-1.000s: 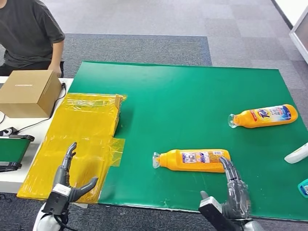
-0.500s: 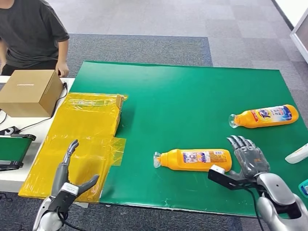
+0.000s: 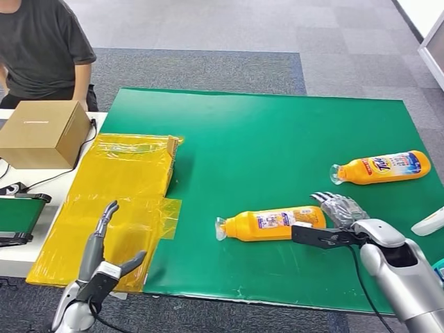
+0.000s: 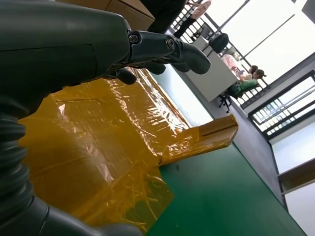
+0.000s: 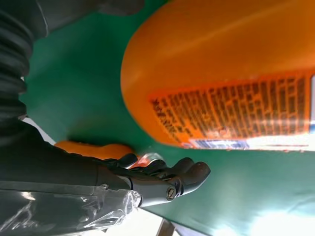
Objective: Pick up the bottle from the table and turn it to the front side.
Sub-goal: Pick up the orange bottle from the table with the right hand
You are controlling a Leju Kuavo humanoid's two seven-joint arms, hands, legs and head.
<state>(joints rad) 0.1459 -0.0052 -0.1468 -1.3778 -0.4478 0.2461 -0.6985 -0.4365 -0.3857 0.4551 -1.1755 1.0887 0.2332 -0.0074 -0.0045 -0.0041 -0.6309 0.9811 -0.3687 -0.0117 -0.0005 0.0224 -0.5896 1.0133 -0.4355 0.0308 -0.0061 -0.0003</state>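
Observation:
The near orange bottle [image 3: 273, 225] has small print [image 3: 276, 219] facing up, so I should expect the big Tide logo to come into view from underneath when I turn the bottle.
An orange bottle [image 3: 272, 223] lies on its side on the green mat [image 3: 261, 132], cap to the left and slightly tilted, its label with small print facing up. My right hand [image 3: 343, 218] is at the bottle's base end. Its fingers [image 3: 335, 205] reach behind the base and the thumb stretches along the near side, with the base between them. In the right wrist view the bottle [image 5: 223, 73] looms close, and a strip of mat shows between it and the fingers [image 5: 167, 177]. My left hand [image 3: 102, 260] hovers open over the yellow sheet's near edge, holding nothing.
A second orange bottle [image 3: 385, 166] lies at the mat's far right. A yellow plastic sheet [image 3: 120, 187] covers the left side, with a cardboard box [image 3: 44, 132] behind it. A seated person [image 3: 41, 41] is at the far left. A white object [image 3: 428, 222] lies at the right edge.
My right hand has turned and moved in around the bottle's base. The bottle has shifted slightly left and tilted. My left hand has barely moved.

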